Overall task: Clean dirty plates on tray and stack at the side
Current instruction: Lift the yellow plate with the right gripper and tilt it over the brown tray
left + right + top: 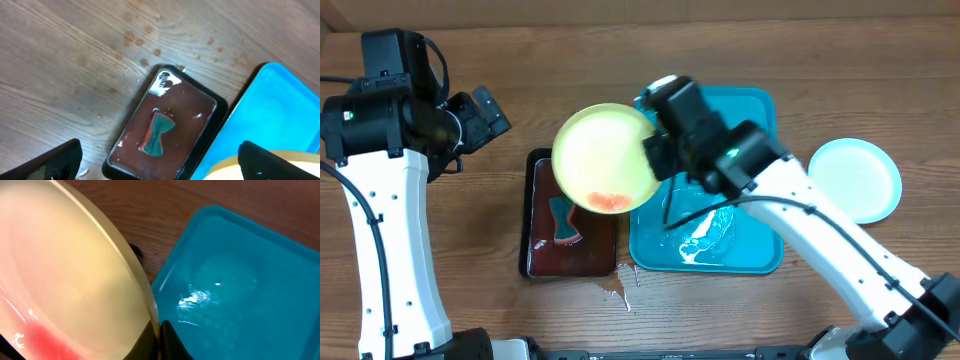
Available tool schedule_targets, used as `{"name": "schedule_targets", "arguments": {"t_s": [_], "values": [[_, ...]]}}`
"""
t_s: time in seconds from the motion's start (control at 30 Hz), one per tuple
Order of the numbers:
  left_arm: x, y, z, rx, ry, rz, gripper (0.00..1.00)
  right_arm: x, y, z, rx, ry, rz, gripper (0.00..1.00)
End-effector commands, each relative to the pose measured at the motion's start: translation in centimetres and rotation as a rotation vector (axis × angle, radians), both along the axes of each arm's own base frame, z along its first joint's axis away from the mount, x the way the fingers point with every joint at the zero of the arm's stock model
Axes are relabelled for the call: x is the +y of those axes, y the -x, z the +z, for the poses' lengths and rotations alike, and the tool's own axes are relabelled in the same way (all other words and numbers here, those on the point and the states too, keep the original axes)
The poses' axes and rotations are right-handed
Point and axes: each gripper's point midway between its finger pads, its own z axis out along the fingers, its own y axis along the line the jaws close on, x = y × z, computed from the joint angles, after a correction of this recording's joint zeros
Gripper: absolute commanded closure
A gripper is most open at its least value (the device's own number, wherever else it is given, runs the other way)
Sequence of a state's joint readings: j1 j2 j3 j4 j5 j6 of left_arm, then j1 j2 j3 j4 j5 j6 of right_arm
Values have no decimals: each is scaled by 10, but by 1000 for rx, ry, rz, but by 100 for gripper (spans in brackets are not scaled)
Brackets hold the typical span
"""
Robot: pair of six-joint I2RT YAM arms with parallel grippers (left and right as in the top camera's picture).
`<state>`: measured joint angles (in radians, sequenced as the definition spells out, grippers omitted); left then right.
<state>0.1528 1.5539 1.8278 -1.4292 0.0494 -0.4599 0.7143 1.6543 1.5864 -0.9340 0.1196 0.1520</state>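
The yellow-green plate has a wet red smear (609, 202) on it, so next I tilt the plate steeply over the brown tray (592, 242) with my right gripper before I stack it.
My right gripper (650, 150) is shut on the rim of a pale yellow-green plate (605, 155) with a red smear (608, 202) at its lower edge. It holds the plate tilted above the gap between the dark brown tray (572, 232) and the teal tray (740, 255). In the right wrist view the plate (65, 280) fills the left and the fingers (156, 340) pinch its edge. A pale blue-white plate (855, 178) lies on the table right of the teal tray. My left gripper (160, 165) is open and empty, high above the table, left of and behind the brown tray (200, 120). A third plate is out of view.
The brown tray holds a teal sponge-like piece (563, 222), also seen in the left wrist view (157, 132). The teal tray has wet streaks (705, 235). Small spills (615, 290) mark the wooden table near its front edge.
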Motion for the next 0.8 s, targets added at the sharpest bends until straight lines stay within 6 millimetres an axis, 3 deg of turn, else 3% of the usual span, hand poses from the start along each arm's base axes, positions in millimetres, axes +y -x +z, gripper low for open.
{"name": "schedule_targets", "arguments": {"t_s": [0.0, 0.17, 0.23, 0.47, 0.77], "values": [[12, 9, 7, 10, -68, 15, 0, 21, -1, -11, -59, 77, 9, 96], [21, 19, 4, 57, -119, 37, 0, 36, 2, -47, -54, 187, -2, 96], [21, 19, 4, 56, -117, 38, 0, 37, 1, -52, -74, 219, -23, 96], [21, 19, 4, 56, -117, 37, 0, 37, 0, -25, -271, 311, -101, 96], [21, 19, 4, 56, -118, 37, 0, 49, 26, 12, -517, 438, -138, 96]]}}
